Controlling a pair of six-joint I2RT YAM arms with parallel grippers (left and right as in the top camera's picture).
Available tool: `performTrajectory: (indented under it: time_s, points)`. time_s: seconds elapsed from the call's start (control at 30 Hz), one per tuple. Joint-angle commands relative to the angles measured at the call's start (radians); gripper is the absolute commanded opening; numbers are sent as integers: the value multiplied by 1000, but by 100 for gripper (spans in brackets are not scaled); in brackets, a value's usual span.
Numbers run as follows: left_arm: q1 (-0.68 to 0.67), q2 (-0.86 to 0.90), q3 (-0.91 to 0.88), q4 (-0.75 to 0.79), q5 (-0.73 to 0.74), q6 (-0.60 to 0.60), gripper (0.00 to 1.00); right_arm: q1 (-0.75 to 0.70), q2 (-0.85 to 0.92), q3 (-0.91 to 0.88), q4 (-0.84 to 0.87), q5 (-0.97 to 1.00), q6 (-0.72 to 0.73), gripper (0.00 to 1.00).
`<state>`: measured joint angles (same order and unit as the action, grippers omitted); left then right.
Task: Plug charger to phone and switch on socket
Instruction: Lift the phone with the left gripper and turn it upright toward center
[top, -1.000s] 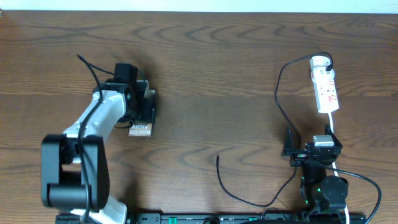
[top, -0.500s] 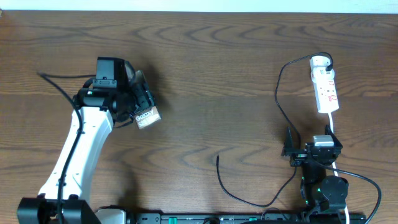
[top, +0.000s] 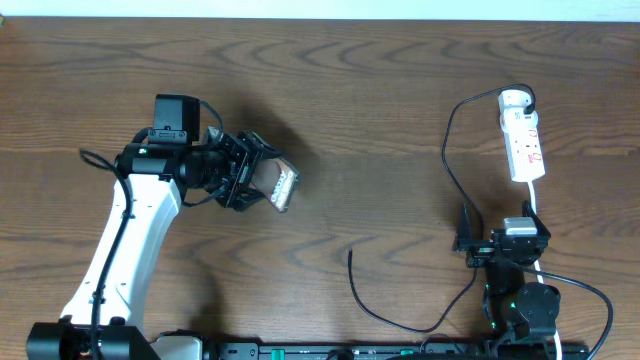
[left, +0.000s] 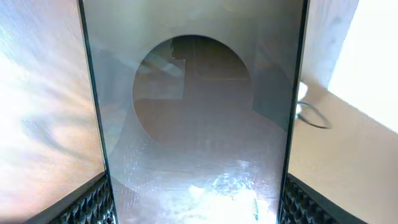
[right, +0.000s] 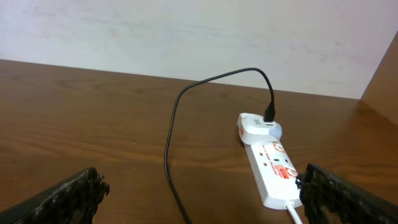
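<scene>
The phone (top: 273, 181) sits at a slant in the robot's left gripper, so the robot should pull it back and turn its loose end (top: 288, 190) toward the right gripper before the right gripper reaches it.
My left gripper (top: 250, 185) is shut on the grey-silver phone (top: 279, 186) and holds it lifted and tilted over the left-middle of the table. In the left wrist view the phone (left: 193, 124) fills the gap between the fingers, its round dark patch showing. The thin black charger cable (top: 447, 150) runs from the white socket strip (top: 522, 135) at the far right down to a free plug tip (top: 350, 254) near the front centre. My right gripper (top: 468, 242) is open and empty, below the strip. The strip (right: 268, 158) and cable (right: 174, 124) show in the right wrist view.
The strip's white cord (top: 535, 200) runs toward the right arm base (top: 520, 300). The left arm (top: 130, 240) stretches from the front left. A pale wall edge (top: 320, 8) borders the table's far side.
My left gripper has lifted the phone off the table, swung it right and turned it, so the end with the lettering now points right. The right arm has not moved.
</scene>
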<state>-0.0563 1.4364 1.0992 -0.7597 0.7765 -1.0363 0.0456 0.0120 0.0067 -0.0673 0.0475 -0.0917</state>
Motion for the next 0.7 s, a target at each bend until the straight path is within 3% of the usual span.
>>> performTrajectory:
  time_s: [0.0,0.1,0.33,0.47,0.67]
  points:
    - [0,-19,29,0,197,-287,7,8,-5,-1,-4,-1,-10,99]
    - [0,-19,29,0,259,-413,7,8,-5,-1,-4,-1,-10,99]
    - [0,-19,29,1,400,-542,7,8,-5,-1,-4,-1,-10,99]
    - [0,-19,29,2,485,-568,7,8,-5,-1,-4,-1,-10,99]
    - [1,-19,29,2,492,-570,7,8,-5,-1,-4,-1,-10,99]
